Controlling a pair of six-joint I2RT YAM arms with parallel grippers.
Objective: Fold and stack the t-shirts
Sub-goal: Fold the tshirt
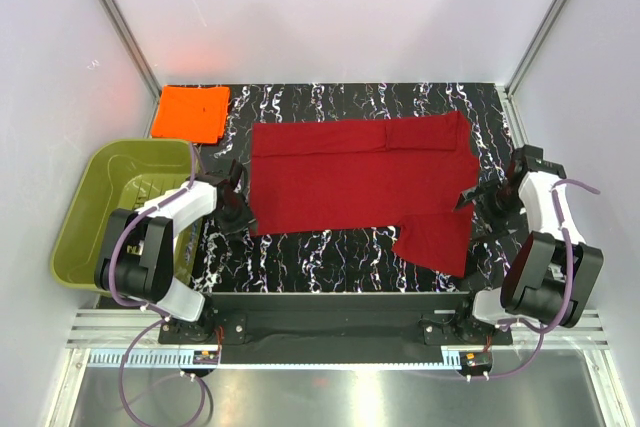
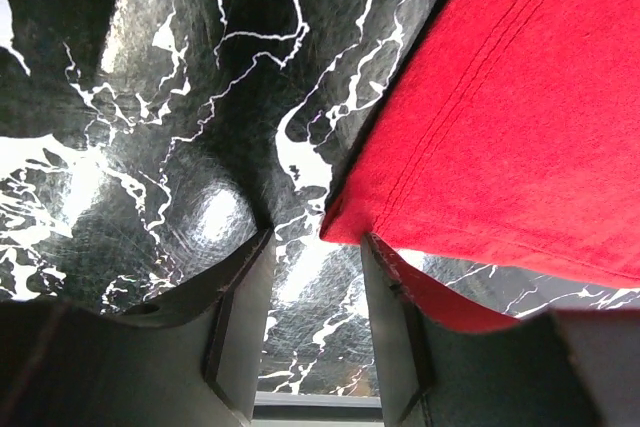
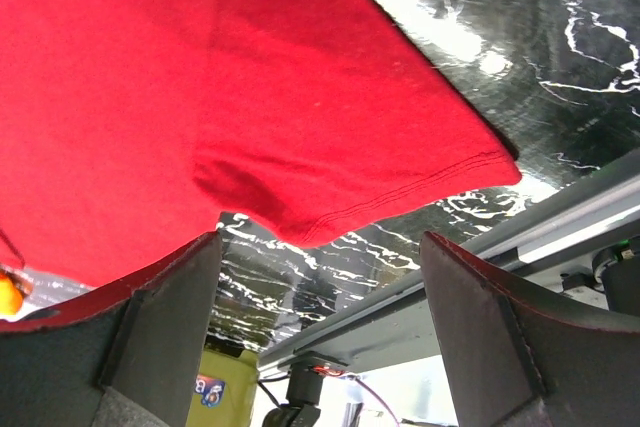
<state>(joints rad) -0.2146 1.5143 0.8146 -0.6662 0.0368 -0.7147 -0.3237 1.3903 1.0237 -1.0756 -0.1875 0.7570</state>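
The sleeve lies free [image 1: 438,245] while my left gripper is at the red t-shirt's corner, so next my right gripper pinches the sleeve's side edge [image 1: 469,237] before I fold.
The dark red t-shirt [image 1: 360,172] lies spread on the black marbled table [image 1: 330,257], one sleeve [image 1: 435,237] reaching toward the front right. A folded orange t-shirt [image 1: 190,112] rests at the back left corner. My left gripper [image 1: 236,192] sits at the red shirt's left edge. In the left wrist view the left gripper [image 2: 316,237] is open, with the shirt's corner [image 2: 345,222] between its fingertips. My right gripper [image 1: 477,197] is at the shirt's right edge. In the right wrist view the right gripper [image 3: 320,239] stands wide open, with the sleeve hem [image 3: 330,222] just beyond the gap.
An olive-green tub [image 1: 115,207] stands off the table's left side, next to the left arm. The metal rail [image 1: 330,302] carrying both arm bases runs along the table's front edge. White walls enclose the back and sides.
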